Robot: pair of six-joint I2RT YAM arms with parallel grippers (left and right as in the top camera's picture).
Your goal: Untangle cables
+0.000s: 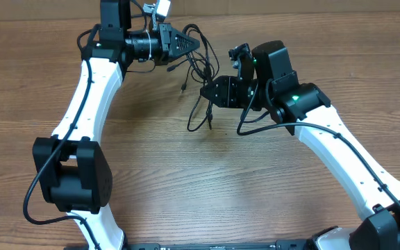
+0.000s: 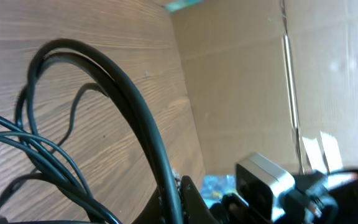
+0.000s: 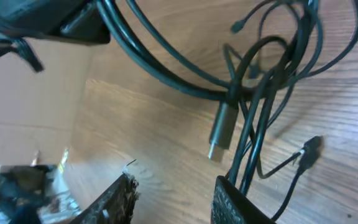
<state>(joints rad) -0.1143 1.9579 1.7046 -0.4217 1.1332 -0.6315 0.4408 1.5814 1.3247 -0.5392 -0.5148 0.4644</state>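
My right gripper's fingers are open with the hanging cable pieces outside them, so I need to bring the fingers around the cable pieces' lower part before I pull the tangle apart.
A tangle of thin black cables hangs between the two grippers near the back of the table. My left gripper is shut on a thick black cable, which arches up from its jaws. My right gripper is open just right of the tangle. In the right wrist view its jaws have nothing between them. Two cable strands run down past the outer side of the right finger. A dark USB plug and a small connector dangle above the wood.
A cardboard wall stands behind the wooden table. The left arm's own wrist camera sits beside the left gripper. The right arm's grey camera box is close in front of the left gripper.
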